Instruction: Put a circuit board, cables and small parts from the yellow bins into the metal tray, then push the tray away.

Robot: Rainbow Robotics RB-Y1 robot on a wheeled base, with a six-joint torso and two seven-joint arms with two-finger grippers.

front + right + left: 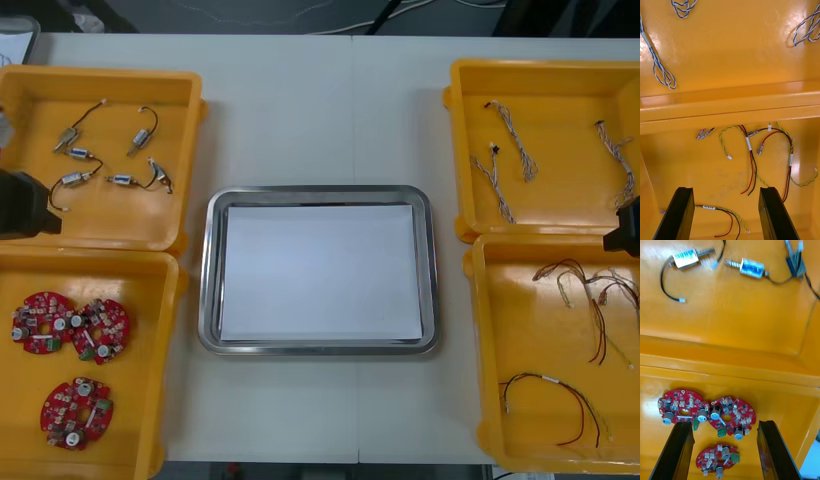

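I expect the red and yellow cable (576, 393) to come up as a bundle with its ends spread apart when I lift it, because a white sleeve (551, 379) holds the wires together.
The metal tray (212, 300), white inside, lies at the table's middle with nothing in it. Three round red circuit boards (75, 412) (732, 416) rest in the near left yellow bin (140, 400). My left gripper (25, 205) (724, 424) hangs open above them, over the wall between the two left bins. Red and yellow cables (590, 290) (748, 150) lie in the near right bin (530, 330). My right gripper (625, 228) (727, 190) hovers open above that bin with nothing between its fingers.
Small metal parts (80, 153) (751, 268) with black leads lie in the far left bin (100, 75). Twisted blue and white cables (510, 140) (660, 67) lie in the far right bin (560, 110). Bare table surrounds the tray.
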